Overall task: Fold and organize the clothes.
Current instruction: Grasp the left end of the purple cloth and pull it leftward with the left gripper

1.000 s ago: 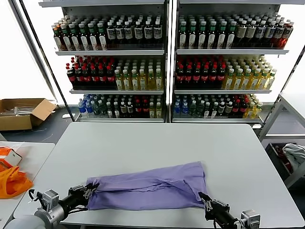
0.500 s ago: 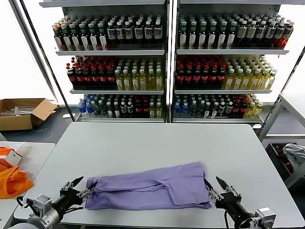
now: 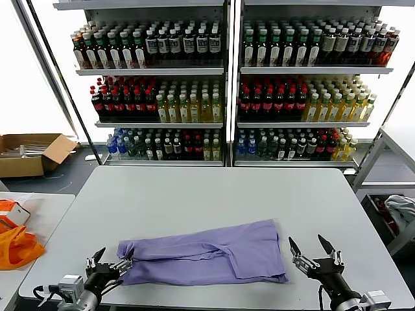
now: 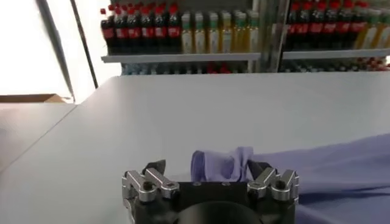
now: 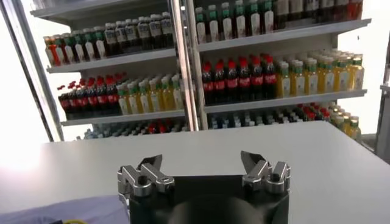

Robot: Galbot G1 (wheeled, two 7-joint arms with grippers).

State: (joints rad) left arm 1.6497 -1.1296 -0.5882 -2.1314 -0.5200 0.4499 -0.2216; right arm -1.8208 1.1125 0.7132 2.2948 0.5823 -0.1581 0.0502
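Note:
My left gripper should take the T-shirt's bunched end (image 3: 123, 248), pull the T-shirt closer, then fold that end over, because the T-shirt's far end (image 3: 275, 260) stretches toward my right gripper.
One piece of the clothes, a lavender T-shirt (image 3: 207, 254), lies folded into a long band across the near part of the grey table (image 3: 214, 194). My left gripper (image 3: 110, 262) stands open at the band's left end. In the left wrist view the bunched end (image 4: 222, 164) sits just ahead of that gripper (image 4: 207, 168), between its spread fingers and ungripped. My right gripper (image 3: 311, 249) is open a little right of the band's right end, apart from it. In the right wrist view this gripper (image 5: 201, 161) has only bare table between its fingers.
Shelves of bottles (image 3: 227, 84) stand behind the table. Bright orange fabric (image 3: 16, 246) lies on a side table at the left, with a cardboard box (image 3: 32, 152) on the floor beyond it. A pale cloth (image 3: 402, 210) rests in a bin at the right.
Both grippers have opened and let go of the shirt's ends, then drawn back outward. The shirt has settled flat on the table.

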